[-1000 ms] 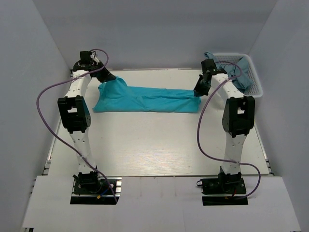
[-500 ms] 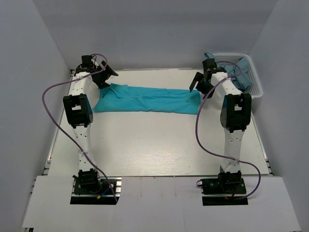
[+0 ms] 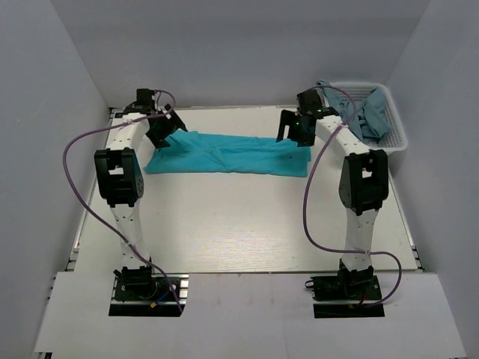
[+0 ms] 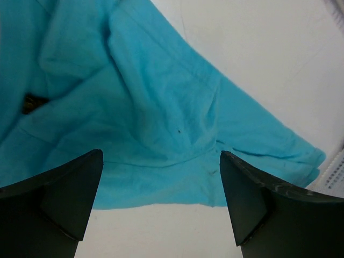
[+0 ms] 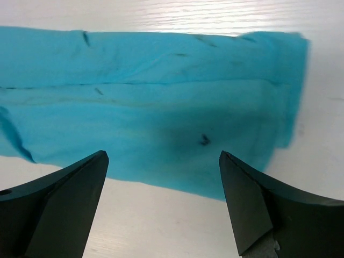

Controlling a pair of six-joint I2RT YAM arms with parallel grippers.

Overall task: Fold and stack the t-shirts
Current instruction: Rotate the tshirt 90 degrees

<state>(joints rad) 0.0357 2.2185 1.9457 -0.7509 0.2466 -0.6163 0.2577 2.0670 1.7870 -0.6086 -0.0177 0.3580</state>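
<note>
The turquoise t-shirt's long band is lying crosswise in front of me, so my left gripper should turn it lengthwise together with my right gripper before they fold the t-shirt's end by the basket.
The bright turquoise t-shirt lies flat as a long folded band across the far part of the table. My left gripper hovers over its left end, open and empty. In the left wrist view the t-shirt and its hem lie below the spread left gripper. My right gripper hangs over the band's right end, also open. In the right wrist view the t-shirt crosses the space beyond the right gripper, with bare white table around it. Duller grey-blue t-shirts lie bunched in the basket.
The white lattice basket stands at the back right corner, close to the right arm. Purple cables loop from both arms over the table. Grey walls close in the left, right and back sides. Bare white table stretches in front of the shirt.
Both grippers have opened and let go of the turquoise shirt's ends. The raised left end has dropped flat. Both grippers have shifted inward over the band.
</note>
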